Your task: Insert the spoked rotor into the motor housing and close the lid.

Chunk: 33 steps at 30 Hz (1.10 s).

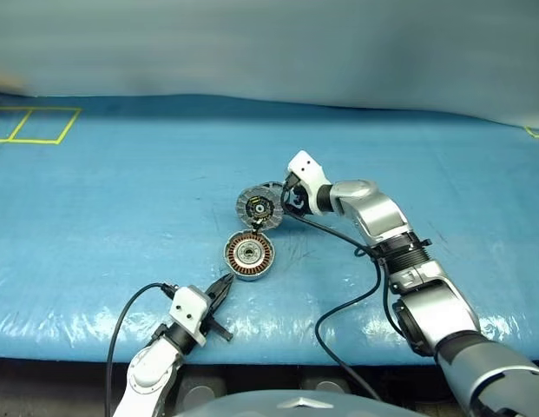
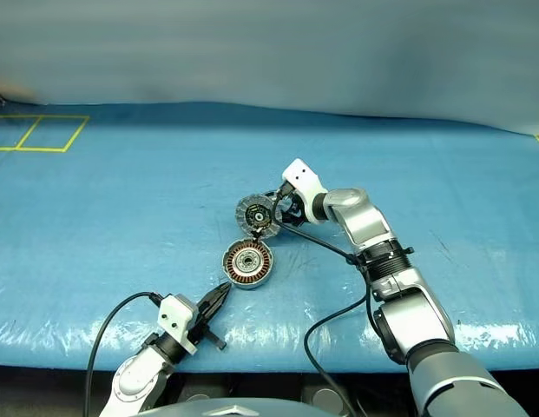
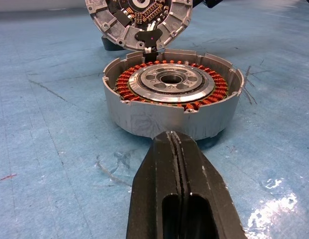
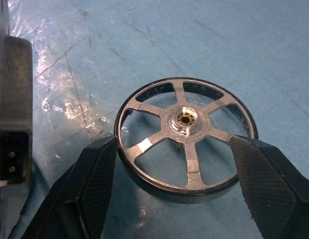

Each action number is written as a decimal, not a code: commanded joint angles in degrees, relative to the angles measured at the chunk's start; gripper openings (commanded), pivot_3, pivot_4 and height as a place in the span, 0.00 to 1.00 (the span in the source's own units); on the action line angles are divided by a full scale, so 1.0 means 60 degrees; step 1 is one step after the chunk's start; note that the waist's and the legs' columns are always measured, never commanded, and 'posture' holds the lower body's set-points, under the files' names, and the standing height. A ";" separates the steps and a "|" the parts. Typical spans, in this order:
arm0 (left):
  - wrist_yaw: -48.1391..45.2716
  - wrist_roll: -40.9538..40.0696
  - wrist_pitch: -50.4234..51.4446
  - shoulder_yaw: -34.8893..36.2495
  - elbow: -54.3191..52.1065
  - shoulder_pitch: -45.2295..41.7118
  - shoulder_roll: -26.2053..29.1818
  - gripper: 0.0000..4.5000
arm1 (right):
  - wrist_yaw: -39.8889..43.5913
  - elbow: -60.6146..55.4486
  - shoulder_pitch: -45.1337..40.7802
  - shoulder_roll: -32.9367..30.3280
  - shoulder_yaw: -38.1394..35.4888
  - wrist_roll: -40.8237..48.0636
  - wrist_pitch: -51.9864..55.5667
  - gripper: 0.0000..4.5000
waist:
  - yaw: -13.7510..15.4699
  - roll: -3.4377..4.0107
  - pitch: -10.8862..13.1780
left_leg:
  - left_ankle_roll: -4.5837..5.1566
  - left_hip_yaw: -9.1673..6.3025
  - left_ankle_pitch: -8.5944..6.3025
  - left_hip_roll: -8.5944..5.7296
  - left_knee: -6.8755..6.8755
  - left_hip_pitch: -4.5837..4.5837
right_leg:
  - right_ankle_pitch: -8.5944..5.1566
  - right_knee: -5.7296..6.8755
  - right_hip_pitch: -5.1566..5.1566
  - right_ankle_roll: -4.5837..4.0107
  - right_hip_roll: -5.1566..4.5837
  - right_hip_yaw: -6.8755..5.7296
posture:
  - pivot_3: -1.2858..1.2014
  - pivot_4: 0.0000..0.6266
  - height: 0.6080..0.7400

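I expect the spoked rotor to slip down around the copper windings as I lower it, because the black ring hangs below the pale spokes.
The motor housing sits on the blue table, copper windings around a silver centre. Its lid stands upright on the far rim, finned inner face toward me. The spoked rotor, a black ring with pale spokes and hub, lies flat on the table just behind the lid. My right gripper is open, its fingers flanking the rotor's rim closely on both sides. My left gripper is shut and empty, pointing at the housing's near wall from a short gap.
The blue sheet covers the table up to its front edge. Yellow tape squares mark the far left corner. Black cables trail from both wrists. The lid's edge stands close beside my right gripper.
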 commanded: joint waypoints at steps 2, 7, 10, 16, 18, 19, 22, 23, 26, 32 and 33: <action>0.0040 0.0086 -0.0170 -0.0053 0.0188 0.0064 -0.0046 0.00 | 0.0024 0.0413 -0.0301 0.0099 0.0065 -0.0327 -0.0401 0.84 | -0.0002 0.0000 0.0000 | 0.0000 0.0000 0.0000 0.0000 0.0001 0.0000 | 0.0001 0.0000 0.0001 0.0002 0.0000 0.0000 | 0.52 0.24 1.00; 0.0079 0.0098 -0.0256 -0.0053 0.0288 0.0067 -0.0077 0.00 | -0.0230 0.0851 -0.0314 0.0183 0.0006 -0.0543 -0.0257 0.84 | -0.0017 0.0016 -0.0003 | 0.0000 0.0001 0.0000 0.0000 0.0001 0.0001 | 0.0004 0.0000 0.0001 0.0000 0.0000 0.0000 | 0.52 0.24 1.00; 0.0098 0.0116 -0.0257 -0.0058 0.0309 0.0073 -0.0091 0.00 | -0.0385 0.0915 -0.0249 0.0195 -0.0020 -0.0623 -0.0022 0.84 | -0.0017 0.0020 -0.0006 | 0.0001 0.0001 0.0001 0.0000 0.0002 0.0002 | 0.0001 0.0000 0.0003 0.0005 0.0000 0.0000 | 0.52 0.24 1.00; 0.0095 0.0138 -0.0195 -0.0102 0.0282 0.0087 -0.0104 0.00 | -0.0423 0.0585 0.0040 0.0160 -0.0236 -0.0494 0.0487 0.46 | -0.0022 0.0027 -0.0010 | 0.0001 0.0000 0.0001 0.0000 0.0003 0.0010 | 0.0000 0.0000 0.0010 0.0006 0.0000 0.0000 | 0.52 0.24 1.00; 0.0088 0.0144 -0.0178 -0.0121 0.0266 0.0089 -0.0097 0.00 | -0.0407 0.0338 0.0177 0.0116 -0.0260 -0.0488 0.0613 0.34 | -0.0031 0.0028 -0.0012 | 0.0001 0.0000 0.0001 0.0000 0.0003 0.0012 | -0.0002 0.0000 0.0010 0.0009 0.0000 0.0000 | 0.52 0.24 1.00; 0.0089 0.0149 -0.0165 -0.0133 0.0250 0.0098 -0.0097 0.00 | -0.0403 0.0088 0.0311 0.0068 -0.0258 -0.0492 0.0708 0.27 | -0.0047 0.0032 -0.0014 | 0.0001 0.0000 0.0001 0.0000 0.0002 0.0012 | -0.0002 0.0000 0.0011 0.0009 0.0000 0.0000 | 0.52 0.24 1.00; 0.0085 0.0159 -0.0120 -0.0164 0.0213 0.0107 -0.0098 0.00 | -0.0492 -0.0851 0.0795 -0.0241 0.0010 -0.0814 0.0870 0.07 | -0.0057 0.0045 -0.0022 | 0.0001 0.0000 0.0001 0.0000 0.0003 0.0012 | -0.0003 0.0001 0.0010 0.0011 0.0000 0.0000 | 0.52 0.24 1.00; 0.0081 0.0157 -0.0104 -0.0173 0.0201 0.0108 -0.0099 0.00 | -0.0530 -0.1224 0.0988 -0.0391 0.0150 -0.0982 0.0918 0.02 | -0.0053 0.0050 -0.0025 | 0.0001 0.0000 0.0001 0.0000 0.0003 0.0012 | -0.0004 0.0000 0.0011 0.0012 0.0000 0.0001 | 0.52 0.24 1.00; 0.0064 0.0144 -0.0045 -0.0212 0.0144 0.0123 -0.0090 0.00 | -0.0497 -0.2603 0.1710 -0.0880 0.0432 -0.1179 0.1428 0.01 | -0.0029 0.0056 -0.0030 | 0.0001 0.0000 0.0001 -0.0001 0.0003 0.0012 | -0.0004 -0.0001 0.0011 0.0011 -0.0001 0.0002 | 0.52 0.24 1.00; -0.0017 0.0116 0.0057 -0.0294 0.0058 0.0119 -0.0032 0.00 | -0.0402 -0.5564 0.3254 -0.1928 0.0606 -0.1058 0.3139 0.01 | 0.0018 0.0055 -0.0042 | 0.0000 -0.0002 0.0000 -0.0002 0.0000 0.0010 | -0.0009 -0.0007 0.0010 0.0007 -0.0002 0.0003 | 0.52 0.24 1.00; -0.0036 0.0105 0.0080 -0.0304 0.0047 0.0108 -0.0025 0.00 | -0.0373 -0.6022 0.3509 -0.2093 0.0573 -0.0964 0.3402 0.01 | 0.0031 0.0053 -0.0042 | 0.0000 -0.0002 0.0000 -0.0002 0.0001 0.0010 | -0.0009 -0.0007 0.0010 0.0007 -0.0002 0.0003 | 0.52 0.24 1.00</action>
